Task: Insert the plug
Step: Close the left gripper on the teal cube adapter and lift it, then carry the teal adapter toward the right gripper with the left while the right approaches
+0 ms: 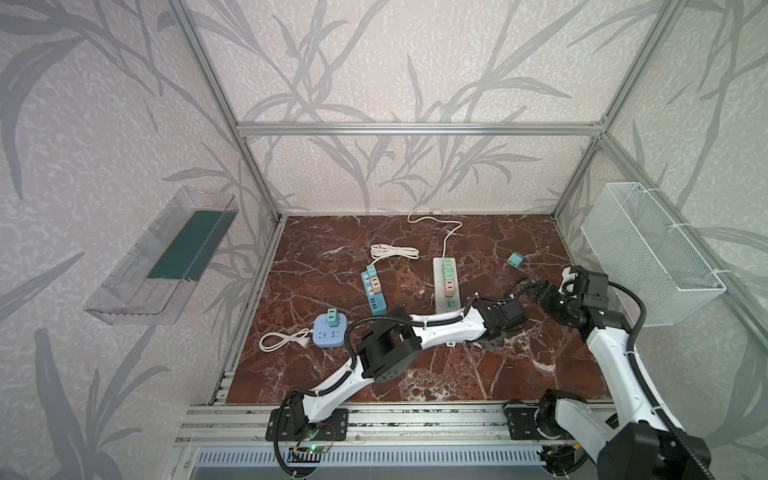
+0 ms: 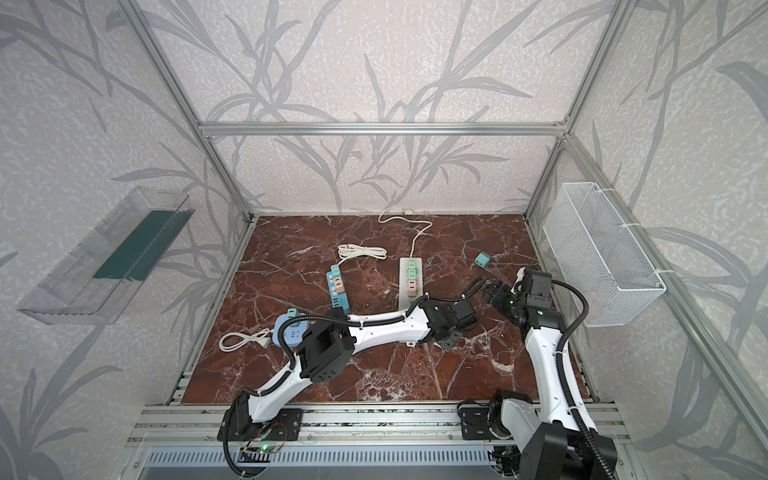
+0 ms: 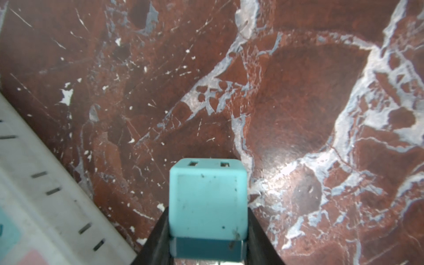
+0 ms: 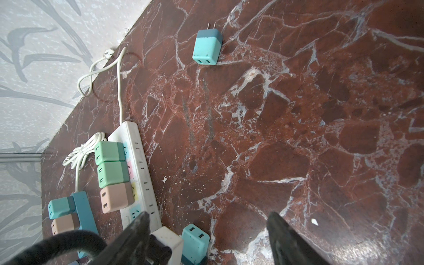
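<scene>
The white power strip's sockets (image 1: 451, 304) have my left gripper's arm lying across them, so my left gripper should pull the teal plug (image 4: 195, 242) back and pass it to my right gripper.
A teal plug (image 3: 207, 202) with a darker teal base sits between the black fingers (image 3: 160, 231) of my left gripper (image 3: 207, 214), and both fingers press its sides. The same plug (image 4: 195, 243) shows in the right wrist view, low over the red marble beside the near end of the white power strip (image 4: 142, 174). In both top views the left gripper (image 1: 492, 343) (image 2: 449, 341) is just right of that strip (image 1: 446, 286). My right gripper (image 1: 531, 291) (image 4: 207, 218) hovers open farther right, holding nothing. Three plugs fill the strip's far sockets, and its near socket (image 4: 135, 212) is free.
A second teal plug (image 1: 515, 260) lies loose at the back right. A blue power strip (image 1: 374, 293) and a round blue socket (image 1: 329, 330) with plugs stand to the left, with coiled white cords nearby. A wire basket (image 1: 648, 253) hangs on the right wall.
</scene>
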Controlling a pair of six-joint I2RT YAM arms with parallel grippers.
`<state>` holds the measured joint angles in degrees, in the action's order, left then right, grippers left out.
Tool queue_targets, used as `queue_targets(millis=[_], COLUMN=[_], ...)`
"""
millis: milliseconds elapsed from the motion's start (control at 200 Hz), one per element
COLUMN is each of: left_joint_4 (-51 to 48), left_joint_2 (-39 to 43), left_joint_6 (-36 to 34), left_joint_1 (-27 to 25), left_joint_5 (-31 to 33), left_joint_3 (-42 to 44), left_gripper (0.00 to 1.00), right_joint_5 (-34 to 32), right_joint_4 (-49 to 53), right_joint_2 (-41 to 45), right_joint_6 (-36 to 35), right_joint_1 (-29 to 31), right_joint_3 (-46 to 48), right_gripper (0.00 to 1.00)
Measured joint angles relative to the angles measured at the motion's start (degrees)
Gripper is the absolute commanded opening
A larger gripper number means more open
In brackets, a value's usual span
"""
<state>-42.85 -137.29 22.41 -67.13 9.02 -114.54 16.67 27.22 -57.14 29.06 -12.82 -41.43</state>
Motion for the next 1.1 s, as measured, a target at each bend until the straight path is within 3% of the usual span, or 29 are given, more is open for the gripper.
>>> queue_targets(millis=[40,175,345,525,625,805,990,1100], left_joint_4=[0.55,5.11,18.69,49.57,66.95,74.29,77.85,78.38], left_joint_2=[0.68,6.91,26.73,52.59,59.91,62.73,64.04,64.04], left_joint_6=[-0.44,-3.98,-12.26,-27.58,-34.97,-42.51,-47.98,-48.41], left_joint_1=[0.13,0.31,0.55,1.33,4.26,13.46,13.62,13.6], left_joint_5=[-0.24,-0.72,0.61,2.84,1.05,-2.95,-7.34,-9.35], left_joint_3=[1.09,10.49,29.94,56.72,71.3,81.99,82.18,82.18], left_gripper=[0.0,0.0,0.0,0.0,0.0,0.0,0.0,0.0], right_joint_5=[0.2,1.49,4.2,5.38,5.27,4.39,5.09,6.03], right_joint_4=[0.0,0.0,-0.02,-0.09,-0.02,0.04,0.39,0.48], right_joint_2=[0.15,0.31,0.79,1.88,1.9,2.86,3.41,3.19], right_joint_6=[0.0,-0.04,-0.24,-0.74,-2.19,-5.62,-8.41,-9.25], right_joint_1=[0.0,0.0,0.22,6.88,14.73,28.61,39.47,43.6], right_joint_3=[0.0,0.0,-0.02,-0.5,-2.51,-7.48,-11.82,-12.9], right_gripper=[0.77,0.72,0.58,0.33,0.26,0.25,0.45,0.5])
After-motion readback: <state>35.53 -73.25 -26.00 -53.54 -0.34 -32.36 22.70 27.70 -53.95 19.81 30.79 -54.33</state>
